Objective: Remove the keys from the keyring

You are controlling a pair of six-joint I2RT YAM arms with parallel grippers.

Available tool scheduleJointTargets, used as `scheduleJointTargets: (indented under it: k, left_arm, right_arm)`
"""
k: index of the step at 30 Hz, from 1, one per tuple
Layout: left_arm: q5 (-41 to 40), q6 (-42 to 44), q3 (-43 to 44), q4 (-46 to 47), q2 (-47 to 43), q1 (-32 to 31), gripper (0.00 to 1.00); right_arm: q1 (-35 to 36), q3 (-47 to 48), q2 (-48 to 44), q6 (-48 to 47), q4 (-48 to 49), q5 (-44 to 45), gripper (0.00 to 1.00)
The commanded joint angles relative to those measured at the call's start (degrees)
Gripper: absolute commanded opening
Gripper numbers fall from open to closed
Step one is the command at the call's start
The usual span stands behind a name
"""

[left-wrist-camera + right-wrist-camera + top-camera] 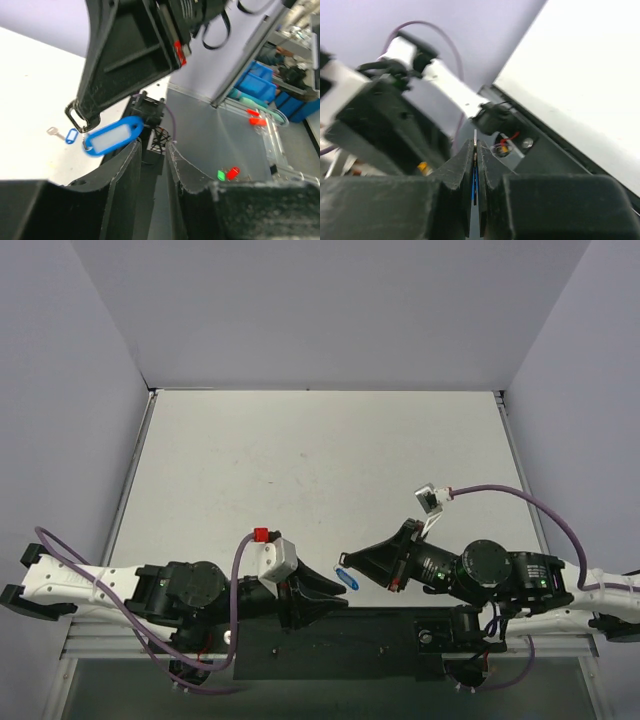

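My left gripper's fingers have the blue tag [347, 579] hanging outside, so my right gripper keeps lowering the keyring toward the open white table [333, 556] and releases it there.
My right gripper [346, 562] is shut on the keyring and holds it above the table's near edge. In the right wrist view a thin metal edge [475, 136] sticks out between its closed fingertips [467, 152], with a blue sliver behind. The keyring's oval blue tag [112, 136] with its white label hangs below the right gripper's tip [82, 117], beside a dark metal loop [75, 117]. The tag also shows in the top view [347, 580]. My left gripper [154, 146] is slightly open and empty, its left fingertip just under the tag. A small silvery key [52, 131] with a small blue tag [71, 135] lies on the table beyond.
The white table [320, 460] stretches away from both grippers. A black base plate [350, 645] lies along the near edge between the arms. Blue bins [260, 82] and a clear tray stand off the table to the right.
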Motion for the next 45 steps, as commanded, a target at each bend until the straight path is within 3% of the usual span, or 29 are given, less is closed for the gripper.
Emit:
scheduleJointTargets:
  k: [1,4,7,14,21,24,26,27,28,30,32,37,40,45]
  left_arm:
    - [-10.33,-3.11,-0.2,-2.04,-2.48,-0.21,0.35]
    - [-16.49,-7.85,-2.13,-4.77,-3.37,-0.21,0.35]
    - [-20.36,-12.78,-3.72,-10.2,-3.63,-0.21,0.35]
    - [-31.17,-31.93,-8.82,-24.37,-4.51,-0.21,0.35]
    - [-38.29,-55.73,-15.49,-39.83,-8.99,-0.12,0.38]
    - [-37.95,-57.79,-17.61,-40.47,-10.75,-0.12,0.39]
    - [-37.51,-57.96,-18.22,-40.29,-10.58,-0.12,0.4]
    - [-37.42,-57.96,-18.4,-40.11,-10.31,-0.12,0.42]
    - [-37.33,-57.62,-18.4,-40.03,-9.27,-0.03,0.43]
    - [-36.98,-56.3,-17.7,-39.41,-6.9,-0.03,0.5]
    - [-36.63,-54.1,-16.04,-39.67,-3.31,0.05,0.56]
    - [-36.28,-52.69,-8.3,-46.08,7.69,0.93,0.71]
    - [-35.49,-52.6,-6.36,-47.23,13.23,1.28,0.73]
    - [-34.08,-51.55,-8.55,-42.58,14.04,1.64,0.74]
  right_arm:
    - [-0.25,-5.62,-2.39,9.02,-5.1,16.64,0.0]
    - [-0.68,-9.58,-3.88,15.7,-10.22,24.12,0.0]
    - [-3.14,-15.02,-4.93,18.88,-11.81,24.75,0.0]
    - [-10.0,-24.18,-4.94,22.84,-8.75,15.71,0.0]
    - [-18.42,-28.05,3.83,19.42,-1.28,5.97,0.0]
    - [-22.04,-29.8,9.81,18.45,6.09,0.42,0.01]
    - [-24.58,-29.55,14.9,17.57,7.87,-2.92,0.13]
    - [-25.03,-29.2,18.23,16.61,10.23,-4.59,0.29]
    - [-25.38,-28.15,19.74,16.17,10.95,-4.95,0.37]
    - [-25.65,-26.04,23.96,14.67,10.95,-6.18,0.62]
    - [-25.74,-24.11,27.13,13.35,10.43,-6.45,0.7]
    - [-25.39,-24.44,30.22,13.26,14.28,-6.98,0.8]
    - [-25.39,-28.92,28.03,13.35,19.9,-6.45,0.84]
    - [-25.3,-36.3,19.24,13.88,24.75,-1.18,0.88]
